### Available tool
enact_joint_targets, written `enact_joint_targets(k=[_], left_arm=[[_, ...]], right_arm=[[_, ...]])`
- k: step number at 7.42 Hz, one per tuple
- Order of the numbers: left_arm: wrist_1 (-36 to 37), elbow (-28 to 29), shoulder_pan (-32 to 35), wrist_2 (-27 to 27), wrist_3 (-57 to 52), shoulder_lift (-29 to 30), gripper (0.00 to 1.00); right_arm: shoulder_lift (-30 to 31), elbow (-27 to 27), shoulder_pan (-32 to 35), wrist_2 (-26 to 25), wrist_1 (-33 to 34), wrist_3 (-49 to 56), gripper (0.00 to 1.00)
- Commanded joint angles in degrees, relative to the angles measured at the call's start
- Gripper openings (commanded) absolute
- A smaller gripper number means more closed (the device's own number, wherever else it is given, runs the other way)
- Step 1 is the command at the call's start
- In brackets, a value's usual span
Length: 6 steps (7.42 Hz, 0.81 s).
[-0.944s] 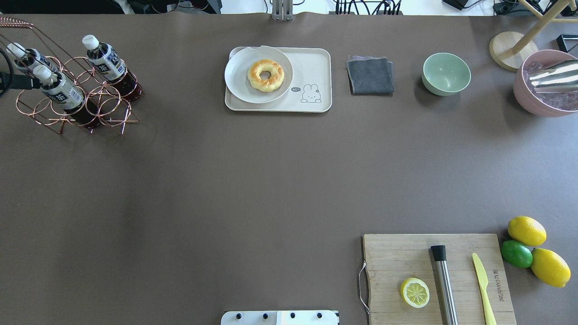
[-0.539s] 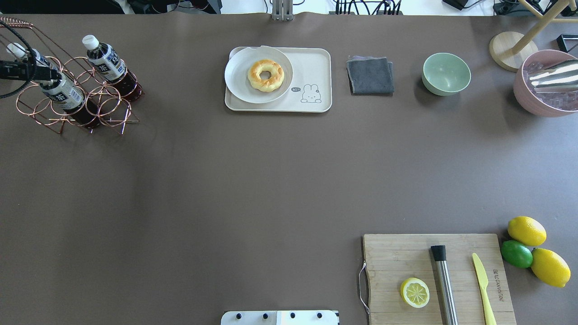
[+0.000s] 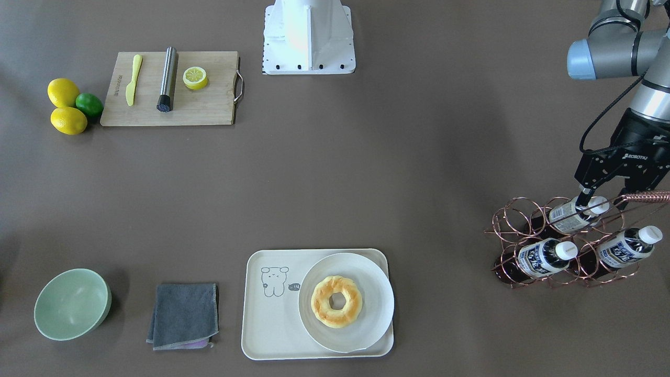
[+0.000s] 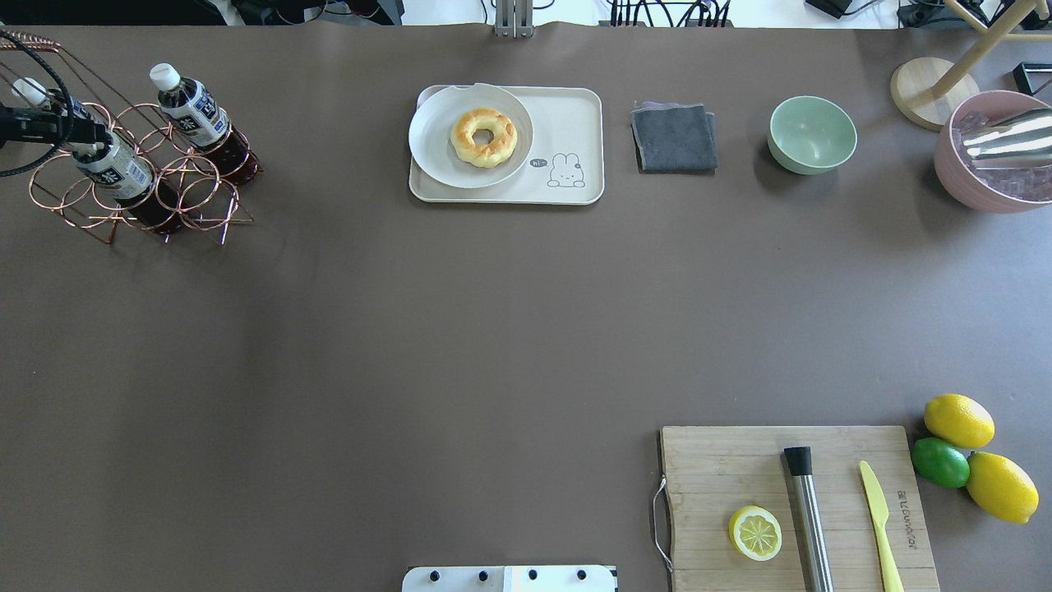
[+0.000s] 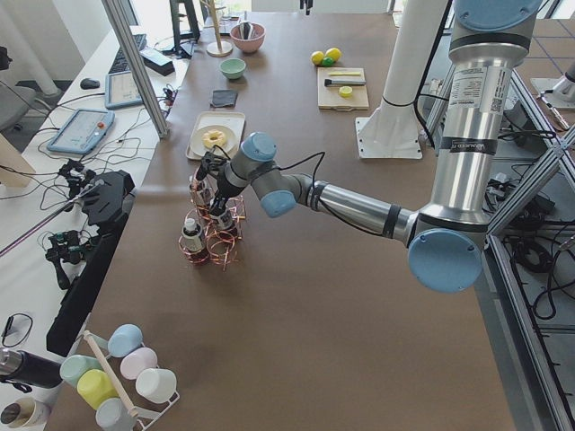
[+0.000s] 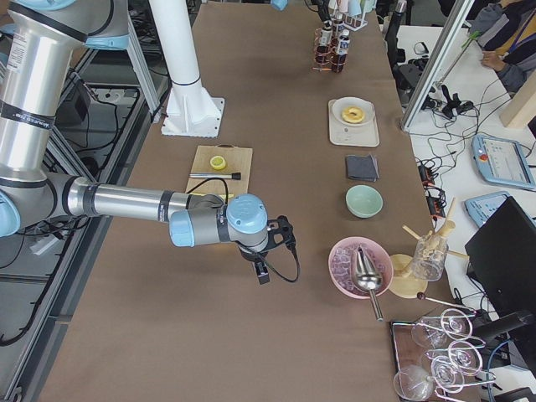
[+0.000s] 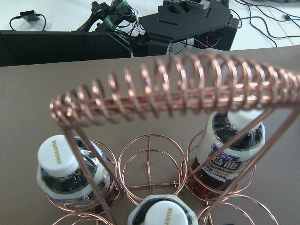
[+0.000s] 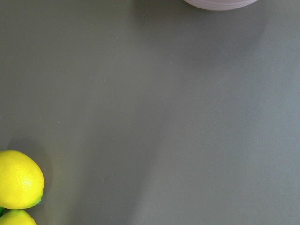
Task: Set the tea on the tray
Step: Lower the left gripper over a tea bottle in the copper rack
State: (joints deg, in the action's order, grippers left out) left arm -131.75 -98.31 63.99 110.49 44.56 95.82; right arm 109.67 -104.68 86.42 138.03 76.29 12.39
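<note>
My gripper is about to lift the white cap. The tea bottle (image 3: 570, 217) should slide up and leave the copper wire rack where it is, because its rings (image 3: 547, 220) are open at the top.
Three tea bottles stand in a copper wire rack (image 3: 510, 220) at the table's left end. My left gripper (image 3: 603, 200) is open, its fingers on either side of the white cap of the tea bottle (image 3: 568, 215) nearest the robot. In the overhead view the gripper (image 4: 82, 133) hides that bottle's (image 4: 115, 168) cap. The other two bottles (image 3: 542, 256) (image 3: 623, 246) stand free. The cream tray (image 4: 567, 123) with the rabbit drawing lies at the far middle. My right gripper (image 6: 261, 272) shows only in the exterior right view; I cannot tell if it is open.
A white plate (image 4: 440, 160) with a doughnut (image 4: 484, 137) covers the tray's left half. A grey cloth (image 4: 674, 136), a green bowl (image 4: 812, 134) and a pink bowl (image 4: 986, 185) lie to its right. A cutting board (image 4: 715, 460) and lemons (image 4: 958, 420) are near right.
My left gripper has moved in from the table's left edge and away from the robot, and now covers the cap of the nearest bottle. The bottles have not moved.
</note>
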Motion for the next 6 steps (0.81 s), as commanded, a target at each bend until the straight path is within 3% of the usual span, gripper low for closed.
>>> enact_joint_targets(k=[1,3,5,6], left_arm=[[0.0,-0.3,0.0,0.0,0.4,-0.4,0.33],[0.0,-0.4,0.1,0.1,0.9,-0.5,0.0],[2.5,-2.5,0.6,0.3,0.9,-0.7,0.0],[8.2,-7.2,1.5,0.3,0.3,-0.5,0.0]], right_arm=[[0.0,0.1,0.0,0.0,0.1,0.0,1.0],[0.0,0.1,0.0,0.0,0.1,0.1,1.0],[-0.2,0.1,-0.1,0.0,0.1,0.1,1.0],[-0.2,0.0,0.0,0.2,0.1,0.2,1.0]])
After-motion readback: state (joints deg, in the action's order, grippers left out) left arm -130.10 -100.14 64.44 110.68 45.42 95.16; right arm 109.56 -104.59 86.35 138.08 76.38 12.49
